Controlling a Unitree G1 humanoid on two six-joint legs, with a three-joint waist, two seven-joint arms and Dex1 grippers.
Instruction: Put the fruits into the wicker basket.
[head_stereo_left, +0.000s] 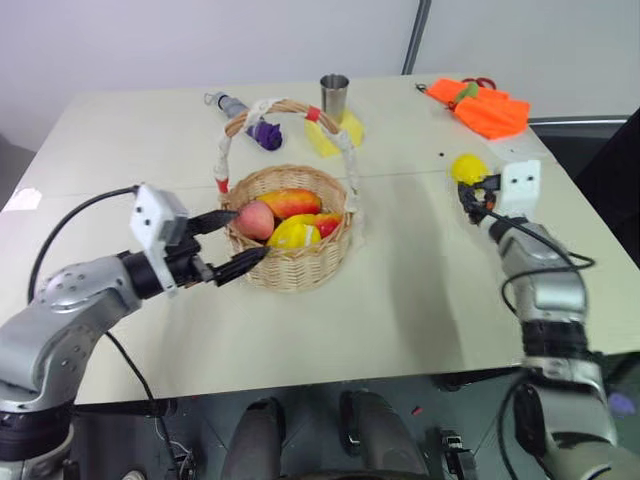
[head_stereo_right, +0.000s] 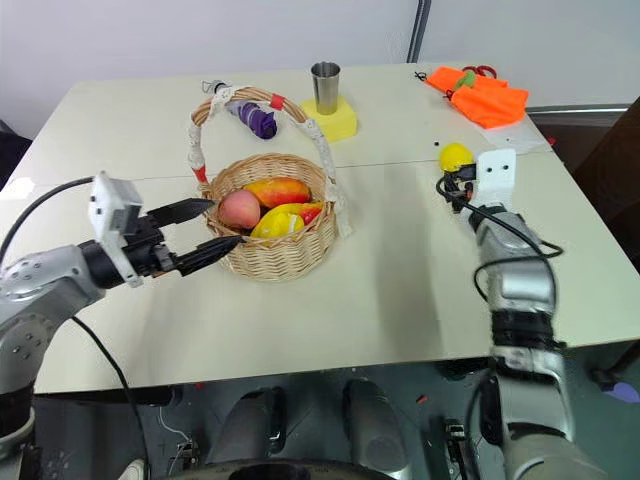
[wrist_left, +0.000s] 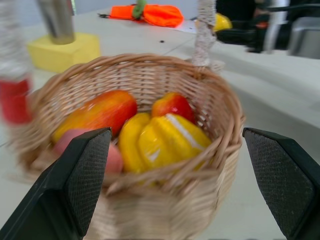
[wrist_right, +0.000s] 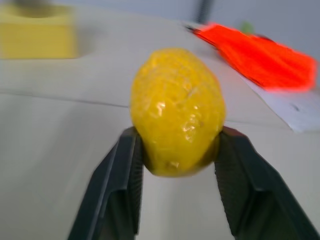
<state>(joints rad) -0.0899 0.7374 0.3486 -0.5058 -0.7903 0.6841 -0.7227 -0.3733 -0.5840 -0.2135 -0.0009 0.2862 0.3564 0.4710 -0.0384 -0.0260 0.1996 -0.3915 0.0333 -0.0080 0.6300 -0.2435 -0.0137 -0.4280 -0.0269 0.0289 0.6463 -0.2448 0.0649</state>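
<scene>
The path from the lemon (head_stereo_left: 468, 167) to the opening of the wicker basket is clear, so my right gripper should keep going and let go of the lemon next to the peach.
The wicker basket (head_stereo_left: 290, 262) stands mid-table, its tall handle (head_stereo_left: 222, 160) wrapped in white cloth with red bands. A pink-red peach (head_stereo_left: 254, 219) lies inside among other red and yellow fruits (wrist_left: 160, 137). My left gripper (head_stereo_left: 232, 243) is open at the basket's left rim, one finger over the peach and one outside the wall, nothing between them. Out to the right, my right gripper (head_stereo_left: 472, 184) is shut on the yellow lemon (wrist_right: 176, 109), lifted off the table.
A metal cup (head_stereo_left: 334, 96) stands on a yellow sponge block (head_stereo_left: 340, 135) behind the basket. A purple cloth bundle (head_stereo_left: 265, 134) lies back left, an orange cloth (head_stereo_left: 482, 107) at the back right corner. Bare tabletop lies between basket and right arm.
</scene>
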